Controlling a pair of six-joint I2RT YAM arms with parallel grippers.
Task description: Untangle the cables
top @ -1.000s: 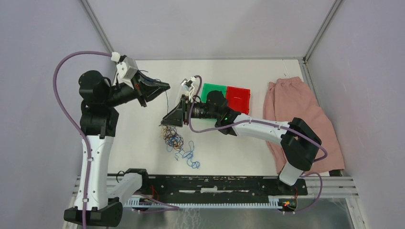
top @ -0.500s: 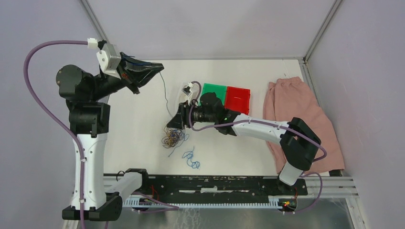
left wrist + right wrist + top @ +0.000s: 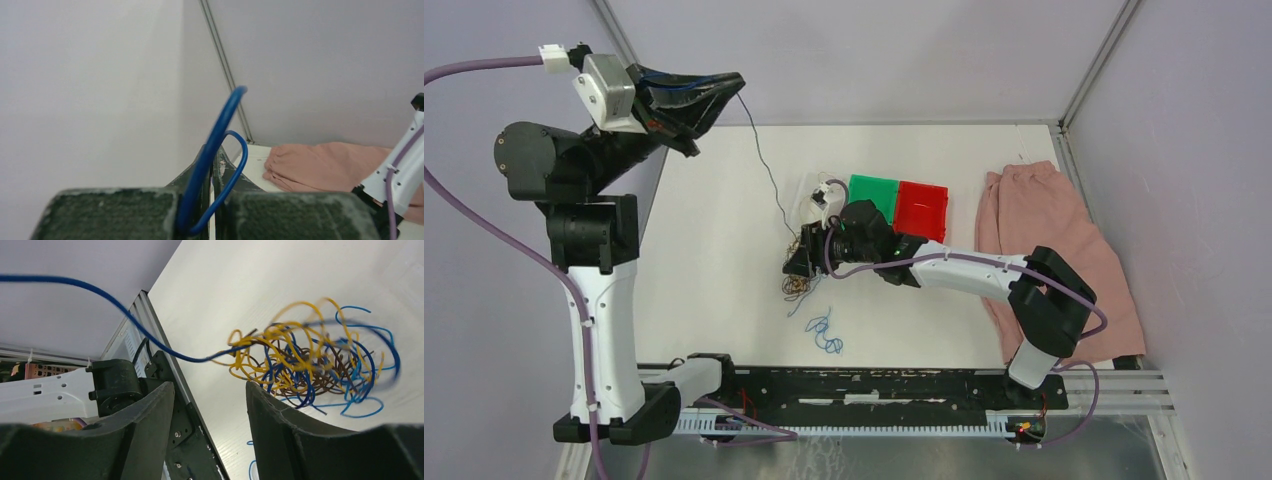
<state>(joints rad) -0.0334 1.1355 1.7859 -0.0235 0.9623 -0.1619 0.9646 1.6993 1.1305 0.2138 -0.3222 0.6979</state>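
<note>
The robot's right gripper should hold the tangle [image 3: 307,365] back while its left gripper pulls the blue cable away, because the yellow loops [image 3: 240,351] wrap around the tight blue cable.
The cables are a tangle [image 3: 798,288] of blue, yellow and dark brown strands on the white table, also in the right wrist view [image 3: 310,365]. One blue cable [image 3: 764,170] runs in a slack curve from the tangle up to my left gripper [image 3: 732,82], which is raised high at the back left. In the left wrist view that gripper [image 3: 215,156] is shut on a loop of this blue cable [image 3: 220,130]. My right gripper [image 3: 798,264] hovers just over the tangle, open and empty [image 3: 210,390]. A separate blue cable [image 3: 824,334] lies loose in front.
A green bin [image 3: 871,193] and a red bin [image 3: 922,208] stand behind the right arm. A pink cloth [image 3: 1049,240] lies at the right. A black rail [image 3: 874,385] runs along the near edge. Metal frame posts and walls enclose the table.
My left gripper has risen with the blue cable, which still curves slightly. The tangle has been dragged slightly right. My right gripper has shifted slightly towards it.
</note>
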